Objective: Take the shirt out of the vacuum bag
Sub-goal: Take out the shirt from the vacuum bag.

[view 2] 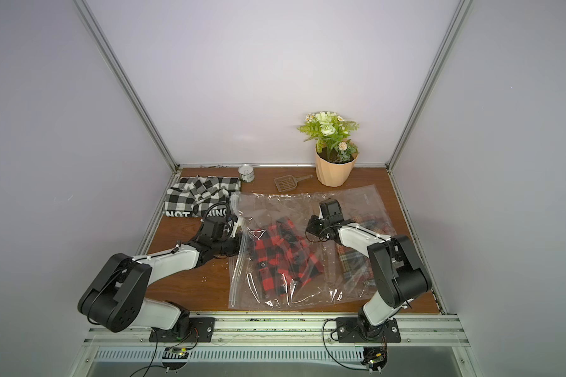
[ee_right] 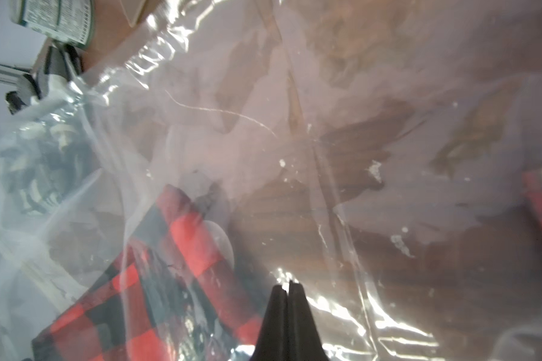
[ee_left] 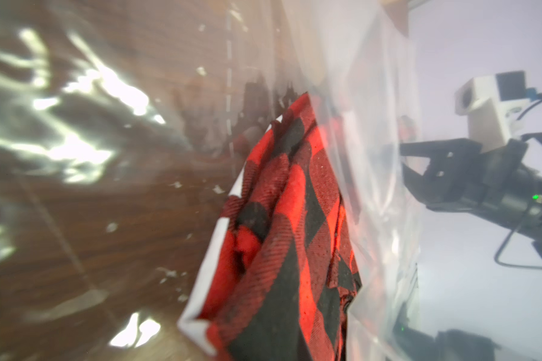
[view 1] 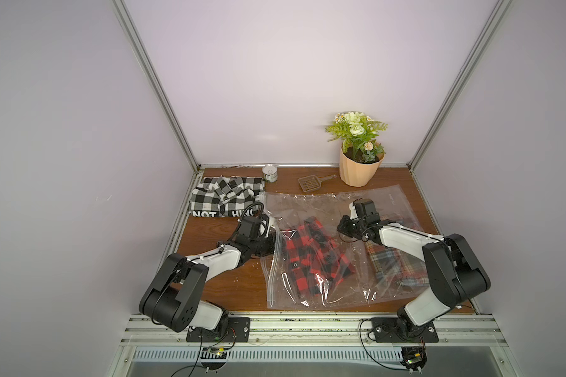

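The shirt's edge (view 1: 287, 245) is at the bag's opening (view 1: 271, 284) and my right gripper is pinning the bag. My left gripper should keep pulling until that edge is outside, then let go.
The vacuum bag (view 1: 324, 209) (view 2: 291, 209) lies flat and crinkled over the middle and right of the wooden table. Inside it lies the shirt (view 1: 311, 258) (view 2: 281, 254), in red and black check. My left gripper (view 1: 273, 243) (view 2: 237, 246) reaches into the bag's zip edge at the left. The left wrist view has the shirt (ee_left: 288, 218) running right up to the jaws, which are hidden. My right gripper (view 1: 340, 228) (ee_right: 287, 286) sits on top of the bag, right of the shirt (ee_right: 169, 265). Its fingertips are pressed together on a pinch of clear film.
A folded black-and-white check shirt (view 1: 224, 199) lies at the back left. A tin can (view 1: 270, 172), a small scoop (view 1: 311, 182) and a potted plant (view 1: 360, 166) stand along the back wall. A blue-tan plaid cloth (view 1: 389, 261) lies under my right arm. Walls enclose three sides.
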